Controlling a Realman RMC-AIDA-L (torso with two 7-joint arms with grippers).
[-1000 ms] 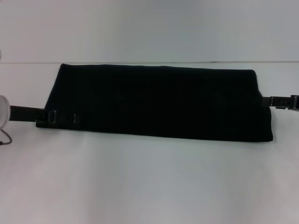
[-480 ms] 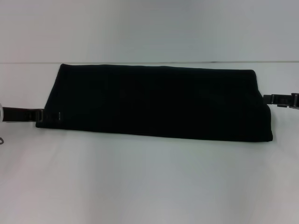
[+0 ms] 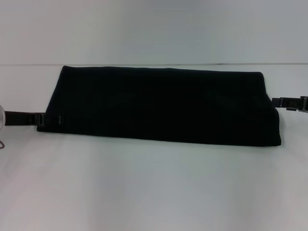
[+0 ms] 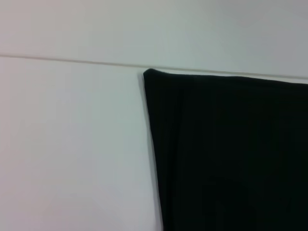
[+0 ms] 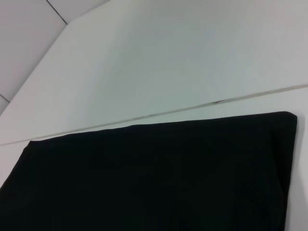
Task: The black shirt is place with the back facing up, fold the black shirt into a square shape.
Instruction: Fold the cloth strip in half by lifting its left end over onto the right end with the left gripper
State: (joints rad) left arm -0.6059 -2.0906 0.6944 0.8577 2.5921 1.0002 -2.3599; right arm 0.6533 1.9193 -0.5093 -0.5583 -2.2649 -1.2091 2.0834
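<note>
I can see the black shirt's near edge (image 3: 159,140) slants. My right gripper should grab the shirt's near corner (image 3: 275,141) on its side before both grippers pull that edge straight.
The black shirt (image 3: 163,103) lies flat on the white table (image 3: 154,183), folded into a long horizontal band. My left gripper (image 3: 42,119) is low at the shirt's near left corner, right against its edge. At the shirt's right edge, about halfway along it, sits my right gripper (image 3: 285,102). The left wrist view shows only the black shirt's (image 4: 231,154) far left corner, and the right wrist view shows the black shirt's (image 5: 154,178) far edge; neither shows a gripper.
A thin seam (image 3: 154,64) runs across the table just behind the shirt. White tabletop stretches in front of the shirt to the near edge. A pale rounded part of the left arm (image 3: 1,118) shows at the left border.
My left gripper has drawn back to the left, its fingertips still over the shirt's near left corner. The shirt and the right gripper have stayed put.
</note>
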